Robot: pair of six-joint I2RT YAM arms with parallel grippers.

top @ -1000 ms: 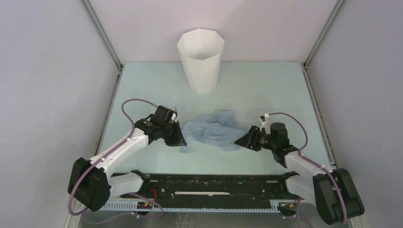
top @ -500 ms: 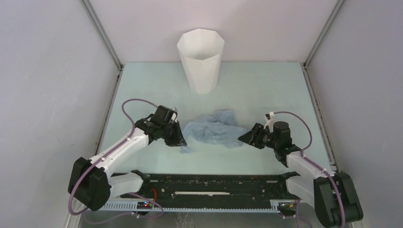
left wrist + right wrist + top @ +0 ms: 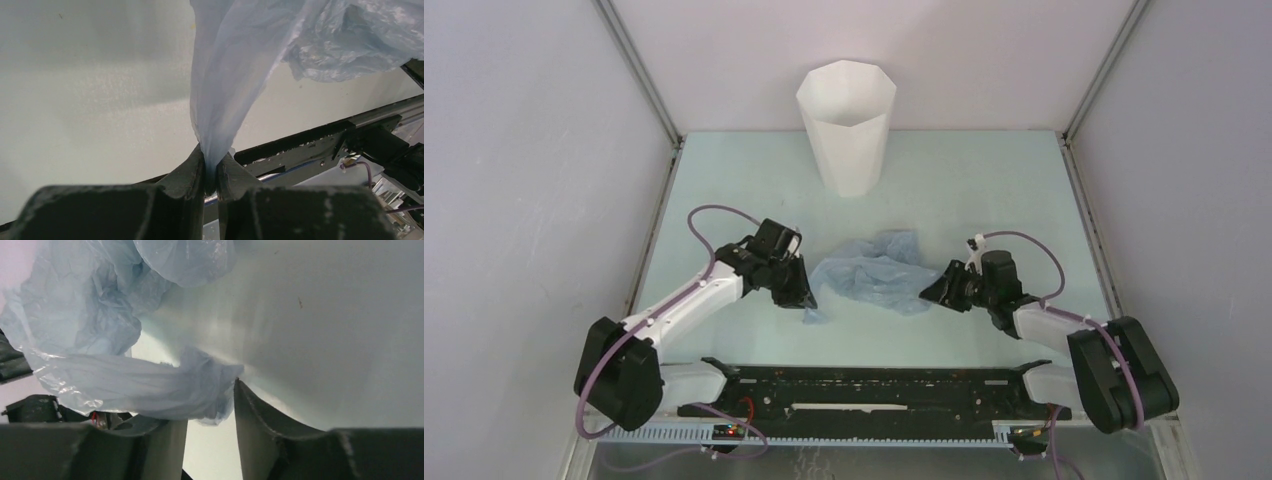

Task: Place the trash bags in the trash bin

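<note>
The trash bag lies crumpled (image 3: 876, 270). My right gripper should pinch the fold at its fingertips (image 3: 212, 382) and shake the bag out while my left gripper lets go of the bag's edge.
The pale-blue trash bag (image 3: 874, 273) lies crumpled on the table between my two arms. My left gripper (image 3: 802, 295) is shut on the bag's left edge; in the left wrist view (image 3: 210, 167) the film (image 3: 225, 85) rises pinched from between the fingers. My right gripper (image 3: 930, 292) is open at the bag's right edge; in the right wrist view (image 3: 210, 410) a fold of the bag (image 3: 130, 385) lies across the gap between the fingertips, unpinched. The white faceted trash bin (image 3: 846, 128) stands upright at the back centre, well beyond the bag.
A black rail (image 3: 864, 388) runs along the near edge between the arm bases. Grey walls with metal corner posts (image 3: 639, 70) enclose the pale-green table (image 3: 984, 190) on the left, back and right.
My right gripper has moved left and slightly back, closing in on the bag's right edge. My left gripper keeps its grip and has barely shifted.
</note>
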